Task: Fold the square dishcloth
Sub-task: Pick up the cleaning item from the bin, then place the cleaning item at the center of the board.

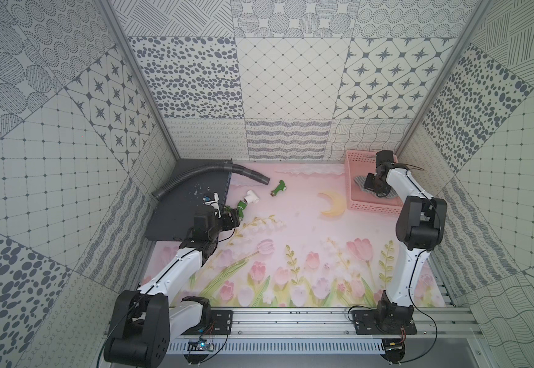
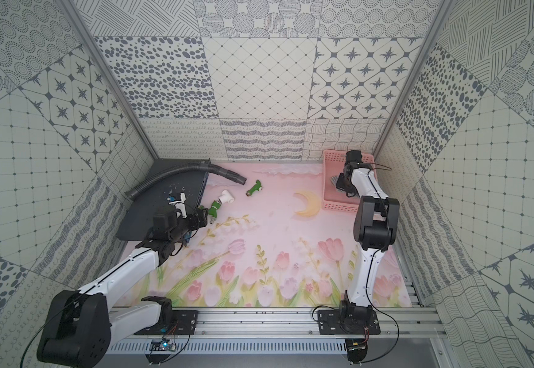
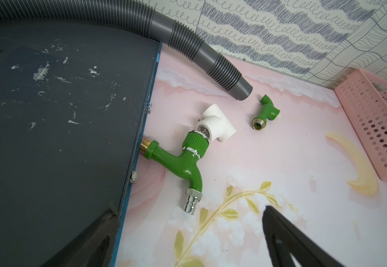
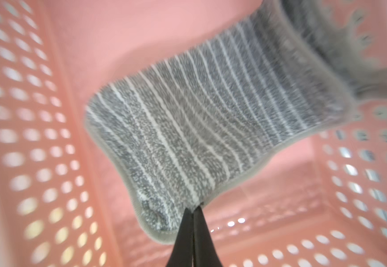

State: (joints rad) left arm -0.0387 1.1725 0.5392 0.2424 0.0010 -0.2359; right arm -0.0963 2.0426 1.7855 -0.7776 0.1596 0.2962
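Observation:
Next, I lift the square dishcloth [image 1: 360, 182] out onto the open flowered mat [image 1: 319, 227] with my right gripper before both grippers fold it, because the pink basket's sides close it in.
The square dishcloth [image 4: 199, 129], grey with thin white stripes, lies inside the pink basket [image 4: 37, 138] at the back right of the table. My right gripper [image 4: 193, 209] reaches down into the basket, shut on the cloth's near edge, and the cloth sags away from the pinch. In both top views the right arm hides most of the cloth [image 1: 358, 181]; only grey patches show in the basket [image 1: 371, 207]. My left gripper [image 3: 190, 213] stands open and empty over the mat on the left, just short of a green tap [image 3: 181, 159].
A dark case [image 1: 182, 204] lies at the back left with a grey ribbed hose [image 1: 202, 178] across it. A white tee fitting [image 3: 215, 124] and a small green fitting [image 3: 266, 113] lie on the flowered mat between the case and the basket [image 3: 372, 127].

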